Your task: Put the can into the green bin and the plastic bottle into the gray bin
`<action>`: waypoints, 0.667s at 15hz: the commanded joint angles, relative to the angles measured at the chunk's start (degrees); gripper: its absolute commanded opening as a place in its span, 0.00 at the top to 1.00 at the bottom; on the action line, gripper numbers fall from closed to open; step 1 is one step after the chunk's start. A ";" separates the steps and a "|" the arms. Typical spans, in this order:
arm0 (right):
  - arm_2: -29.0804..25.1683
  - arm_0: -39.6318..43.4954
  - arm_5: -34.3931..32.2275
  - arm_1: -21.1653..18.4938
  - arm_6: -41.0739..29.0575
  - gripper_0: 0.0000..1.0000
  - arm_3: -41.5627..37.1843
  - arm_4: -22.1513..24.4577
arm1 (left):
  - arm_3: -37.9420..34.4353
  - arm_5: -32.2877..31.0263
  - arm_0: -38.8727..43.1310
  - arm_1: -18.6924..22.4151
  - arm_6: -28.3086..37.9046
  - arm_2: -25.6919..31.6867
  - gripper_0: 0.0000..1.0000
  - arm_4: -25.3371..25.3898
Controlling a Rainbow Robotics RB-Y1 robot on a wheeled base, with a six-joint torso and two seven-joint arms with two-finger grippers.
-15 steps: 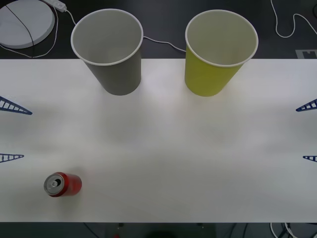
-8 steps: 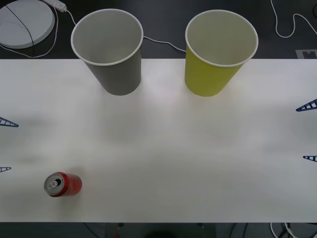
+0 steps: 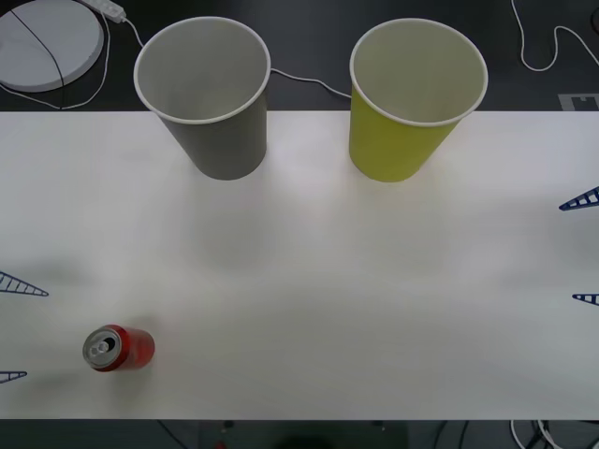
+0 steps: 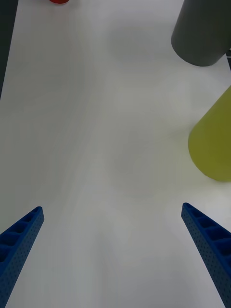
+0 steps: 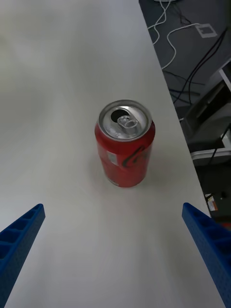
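The can (image 3: 119, 348) will tip over onto its side inside the green bin (image 3: 418, 73) when I drop the can, because the bin is deep and much wider than the can.
The red can (image 3: 119, 348) stands upright near the table's front left corner, silver top up. My left gripper (image 3: 14, 330) is open at the left edge, level with the can and apart from it. In the left wrist view the can (image 5: 126, 144) sits ahead of the open left gripper (image 5: 111, 207). The gray bin (image 3: 211, 103) and the green bin (image 3: 412, 103) stand upright at the back. My right gripper (image 3: 582, 249) waits open at the right edge. Its wrist view shows the right gripper (image 4: 111, 208) wide open, with the green bin (image 4: 214, 139) and gray bin (image 4: 202, 33) ahead. The plastic bottle is out of view.
A white round disc (image 3: 47, 42) with a cable lies on the dark floor beyond the table's back left. More white cable (image 3: 538, 47) lies at the back right. The table's front edge (image 3: 299, 418) runs just below the can.
My left gripper has slid along the left edge toward the table's front and now stands level with the can. The can, both bins and the right gripper have not moved.
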 commanded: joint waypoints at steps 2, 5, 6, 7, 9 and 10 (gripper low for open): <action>0.00 0.00 0.00 0.00 0.00 0.00 0.00 0.01 | 2.48 -0.01 -0.01 -0.26 -0.75 -4.68 0.00 3.75; 0.00 0.00 0.00 0.00 0.00 0.00 0.00 0.01 | 4.59 -0.01 -0.01 -2.20 -1.37 -6.70 0.00 5.77; 0.00 0.00 0.00 0.00 0.00 0.00 0.00 0.01 | 5.64 -0.01 -0.01 -3.43 -1.54 -6.70 0.00 5.86; 0.00 0.00 0.00 0.00 0.00 0.00 0.00 0.01 | 6.78 -0.01 -0.01 -4.83 -1.63 -6.79 0.00 6.21; 0.00 0.00 0.00 0.00 0.00 0.00 0.00 0.01 | 8.37 -0.01 -0.01 -6.94 -1.81 -6.70 0.00 6.74; 0.00 0.00 0.00 0.00 0.00 0.00 0.00 0.01 | 8.37 -0.01 0.26 -7.65 -1.89 -6.70 0.00 7.00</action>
